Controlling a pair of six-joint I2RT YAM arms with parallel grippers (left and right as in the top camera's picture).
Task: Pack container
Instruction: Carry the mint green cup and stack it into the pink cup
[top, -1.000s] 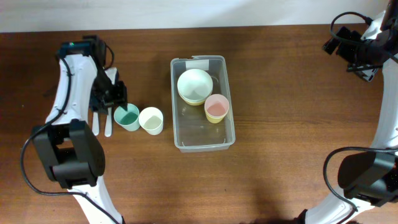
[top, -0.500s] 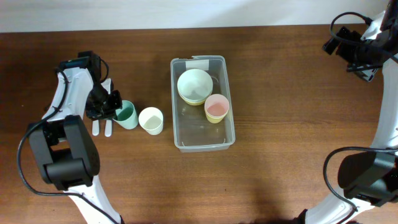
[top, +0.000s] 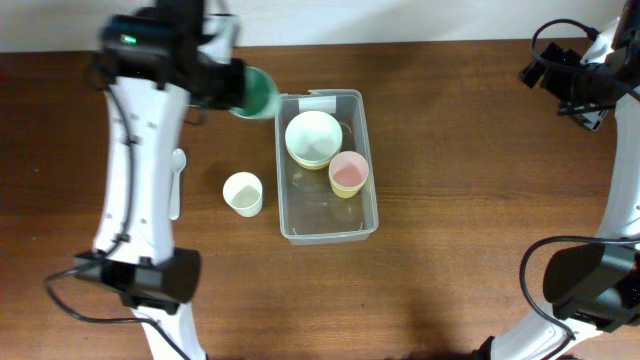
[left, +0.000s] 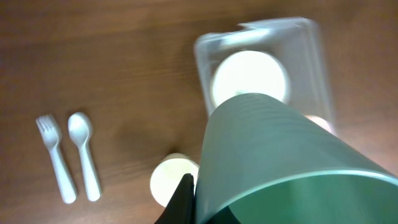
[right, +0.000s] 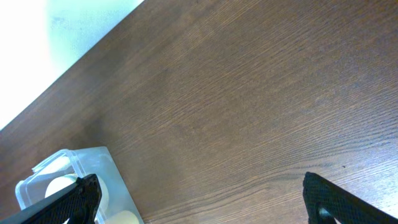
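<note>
My left gripper goes on carrying the green cup (top: 262, 93) by its rim, with the green cup's base free, before it sits inside the open pink cup (top: 348, 171).
My left gripper (top: 228, 84) is raised above the table's back left, shut on the rim of a green cup (top: 256, 92), which hangs tilted just off the clear container's (top: 327, 235) back left corner. In the left wrist view the green cup (left: 280, 155) fills the lower right, with one black finger (left: 184, 198) pressed against its wall; the other finger shows inside the cup. Inside the container are a cream bowl (top: 313, 136) and a pink cup (top: 348, 172) nested in a yellow one. My right gripper (top: 577, 82) hovers open at the far right, holding nothing.
A white cup (top: 243, 193) stands on the table left of the container. A white fork (left: 56, 158) and spoon (left: 84, 155) lie side by side further left, partly under my left arm in the overhead view. The container's corner (right: 68, 168) shows in the right wrist view.
My left gripper has shut on the green cup, lifted it off the table beside the white cup and carried it up and toward the container's back left corner. The right arm is still.
</note>
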